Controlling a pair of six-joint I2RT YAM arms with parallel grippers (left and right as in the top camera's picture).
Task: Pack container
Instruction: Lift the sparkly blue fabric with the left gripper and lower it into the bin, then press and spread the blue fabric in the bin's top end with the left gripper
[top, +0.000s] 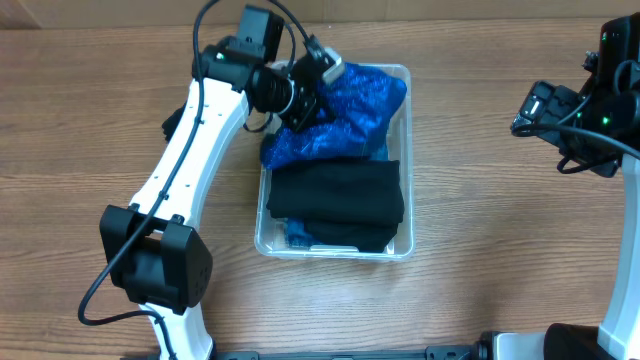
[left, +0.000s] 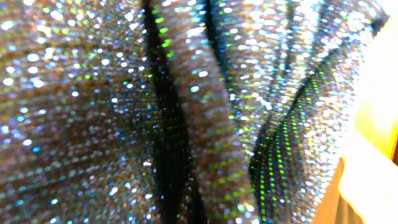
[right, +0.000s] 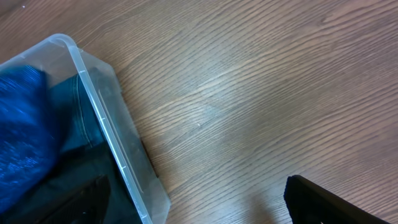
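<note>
My left gripper needs to swing the cloth inward and lower it inside the far half, because one end of the blue sparkly cloth reaches over the container's long side.
The clear plastic container stands mid-table. It holds a folded black garment at the near end and a blue sparkly cloth bunched at the far end. My left gripper is over the container's far left corner, shut on that cloth. The cloth fills the left wrist view and hides the fingers. My right gripper hovers open and empty over bare table to the right. In the right wrist view its fingers are wide apart beside the container's wall.
Blue denim lies under the black garment and also shows in the right wrist view. A dark object lies on the table behind the left arm. The table is wood.
</note>
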